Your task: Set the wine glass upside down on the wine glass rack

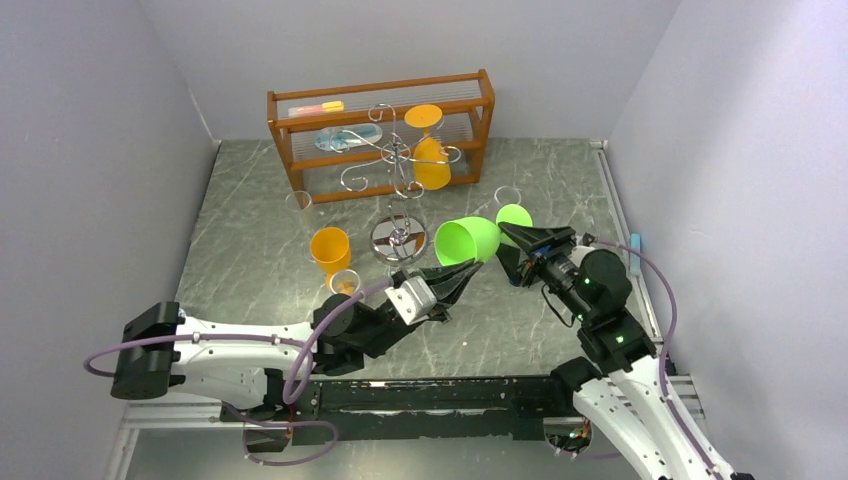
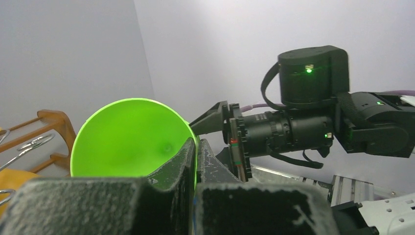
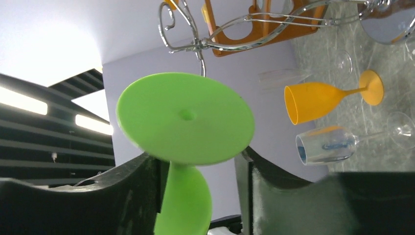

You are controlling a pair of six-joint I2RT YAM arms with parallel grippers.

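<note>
My left gripper is holding the green wine glass by its rim (image 1: 464,261), so next my right gripper grabs the stem before my left gripper moves to the round foot (image 1: 514,215).
The green wine glass (image 1: 467,240) hangs in the air, lying sideways, just right of the wine glass rack's round base (image 1: 398,238). My left gripper (image 1: 468,268) is shut on the rim of its bowl (image 2: 127,139), one finger inside and one outside (image 2: 196,152). My right gripper (image 1: 510,236) is open around the stem just behind the round foot (image 3: 186,117). The stem lies against one finger, with a gap to the other (image 3: 198,169). The silver rack's scroll arms (image 1: 400,155) rise behind the glass and show overhead in the right wrist view (image 3: 230,41).
An orange glass (image 1: 432,165) hangs upside down on the rack. Another orange glass (image 1: 331,247) and a clear glass (image 1: 344,282) stand left of the base. Two more clear glasses (image 1: 300,200) (image 1: 508,193) stand further back. The wooden shelf (image 1: 380,100) lines the back wall.
</note>
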